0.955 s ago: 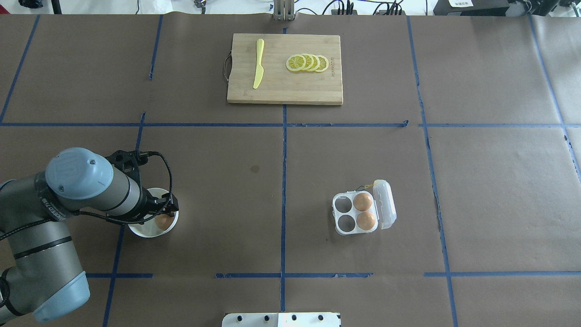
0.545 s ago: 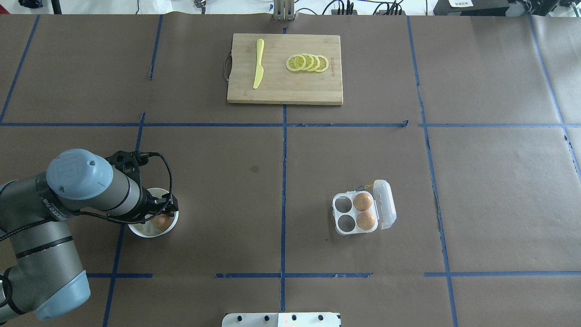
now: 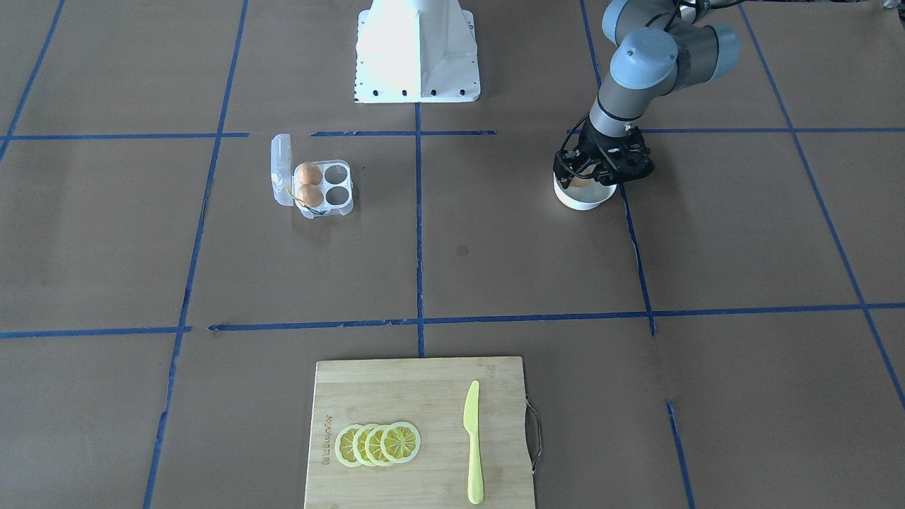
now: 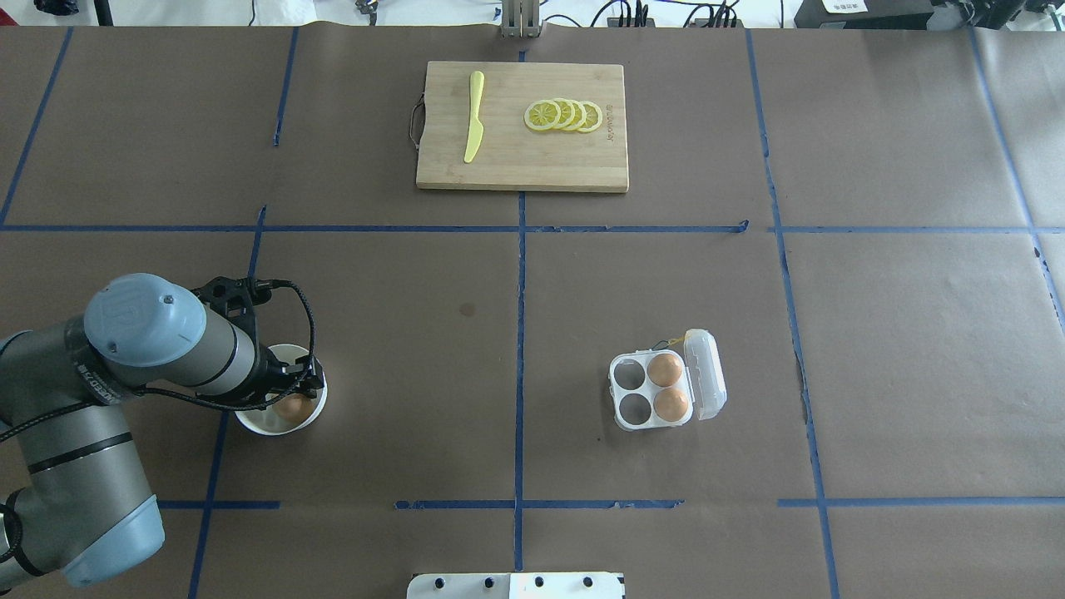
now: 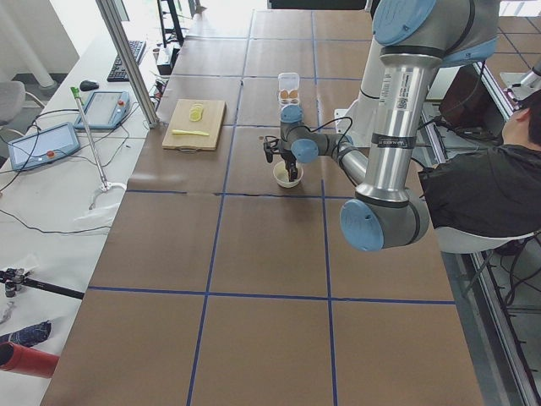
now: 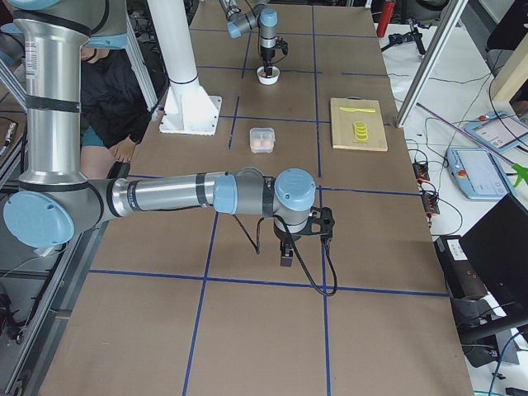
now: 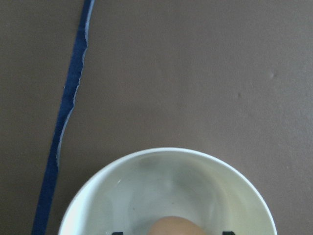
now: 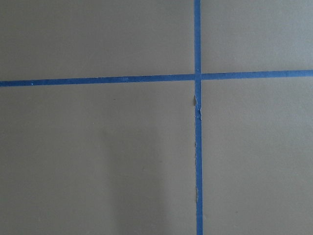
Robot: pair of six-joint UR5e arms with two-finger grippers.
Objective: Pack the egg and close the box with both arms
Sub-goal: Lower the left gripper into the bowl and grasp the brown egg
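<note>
The eggs already in the clear box (image 3: 310,174) stick up above their round cells. The tan egg (image 3: 580,182) will sink partway in when I lower it into an empty cell.
One tan egg (image 4: 293,407) lies in the white bowl (image 4: 258,424) at the near left. My left gripper (image 4: 301,387) hangs just over that bowl, open. In the left wrist view its fingertips (image 7: 116,233) stand apart on either side of the egg (image 7: 173,226). The clear box (image 4: 616,366) sits right of centre with its lid (image 4: 709,374) swung open. It holds two eggs (image 4: 665,369) in the cells by the lid; the other two cells are empty. My right gripper (image 6: 285,257) shows only in the exterior right view, high over bare table; it is open.
A wooden cutting board (image 4: 532,166) with a yellow knife (image 4: 473,116) and lemon slices (image 4: 564,115) lies at the far middle. The white base block (image 4: 516,585) is at the near edge. Blue tape lines cross the brown table cover.
My left gripper has shifted very slightly over the bowl. The egg still lies in the bowl. The box and its eggs have not moved.
</note>
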